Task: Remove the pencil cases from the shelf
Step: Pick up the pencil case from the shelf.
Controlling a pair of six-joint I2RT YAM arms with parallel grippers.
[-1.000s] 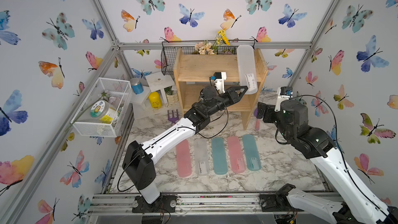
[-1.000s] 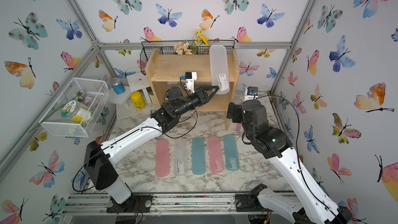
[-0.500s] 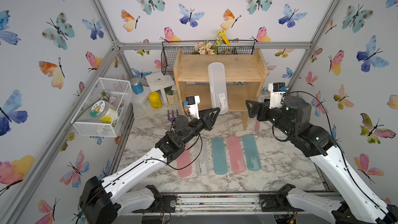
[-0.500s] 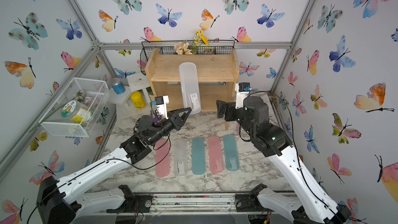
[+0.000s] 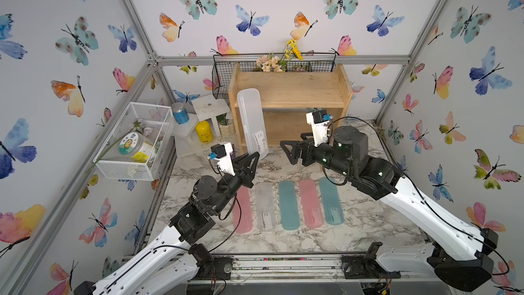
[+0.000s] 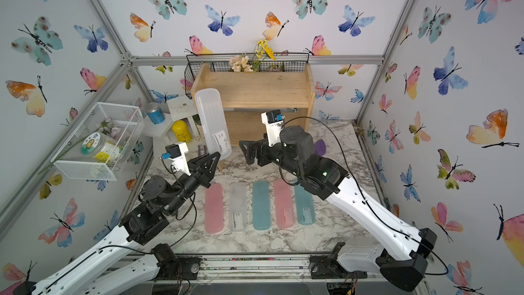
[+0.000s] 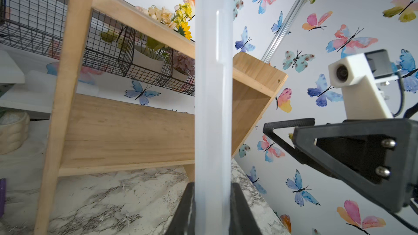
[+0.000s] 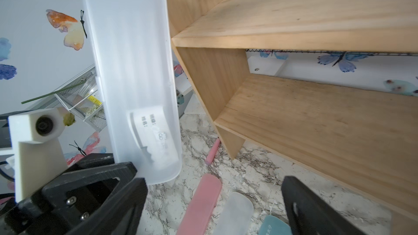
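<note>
I should take the frosted white pencil case by its long edges [image 6: 226, 125] with my right gripper and lay it flat, because my left gripper is pinching it by its broad sides [image 6: 216, 141].
My left gripper [image 5: 253, 156] [image 6: 217, 156] [image 7: 212, 211] is shut on the lower end of a frosted white pencil case [image 5: 251, 120] [image 6: 212, 120] [image 7: 213, 87] [image 8: 133, 75]. The case stands nearly upright in the air, in front of the left side of the wooden shelf [image 5: 289, 92] [image 6: 255, 92] [image 8: 316, 120]. Both shelf boards show bare wood. Several more pencil cases lie in a row on the marble table: pink [image 5: 242, 211], white [image 5: 265, 208], teal [image 5: 288, 205], pink [image 5: 310, 204], teal [image 5: 331, 201]. My right gripper [image 5: 295, 144] [image 6: 255, 147] [image 8: 214, 195] hangs open in front of the lower shelf, holding nothing.
A black wire basket [image 5: 226, 80] with flowers hangs behind the shelf. A white mesh basket [image 5: 133, 140] juts from the left wall. A blue can [image 5: 180, 113], a yellow bottle [image 5: 203, 131] and a white stand [image 5: 209, 106] crowd the back left corner. A purple toy [image 6: 320, 147] lies behind my right wrist.
My left arm has drawn back from the shelf's right side to its front left, carrying the white case down and leftward. My right gripper has swung left, in front of the shelf.
</note>
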